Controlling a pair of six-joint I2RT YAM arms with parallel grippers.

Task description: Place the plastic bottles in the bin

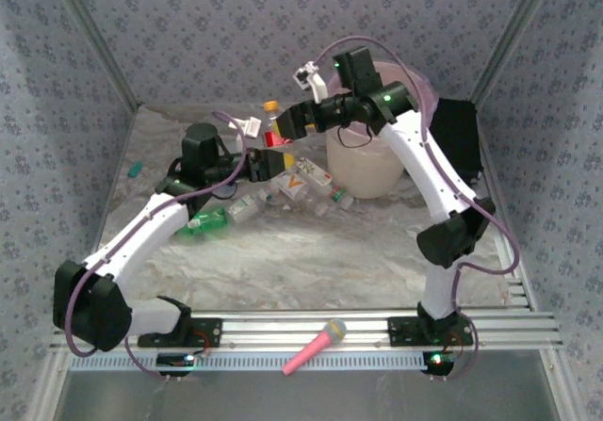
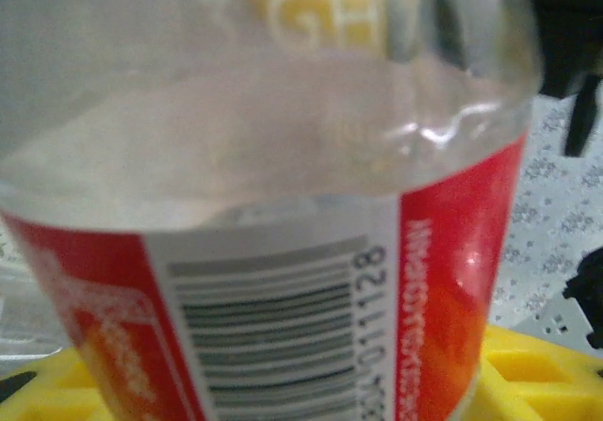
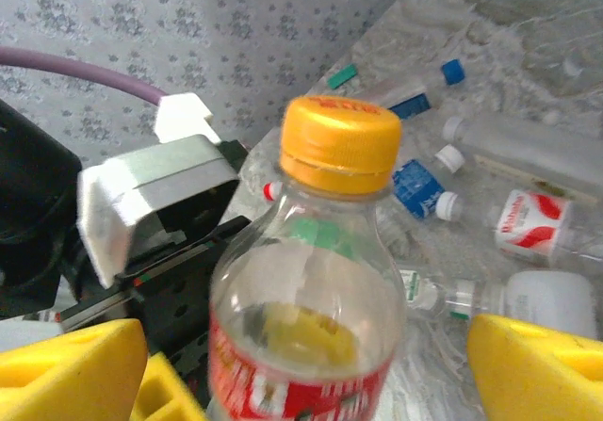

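The robot's left gripper has the orange-capped bottle short of the bin (image 1: 366, 167), so the right gripper should grab the bottle's upper body (image 1: 273, 122) and bring the bottle to the bin.
A clear plastic bottle (image 1: 273, 127) with an orange cap and red label stands upright above the table's middle. My left gripper (image 1: 274, 162) is shut on its lower body; in the left wrist view the labelled bottle (image 2: 283, 204) sits between the yellow pads (image 2: 542, 369). My right gripper (image 1: 294, 120) reaches in from the right. It is open, its yellow fingers (image 3: 537, 364) standing wide on either side of the bottle's upper body (image 3: 311, 280), with a gap on the right. The cream bin (image 1: 363, 169) stands just right of the grippers, under the right arm.
Loose bottles (image 1: 300, 184) lie below the grippers, a green one (image 1: 207, 221) near the left arm. More bottles (image 3: 424, 184) show in the right wrist view. A black box (image 1: 462, 134) sits right of the bin. A pink microphone (image 1: 316, 346) lies on the near rail.
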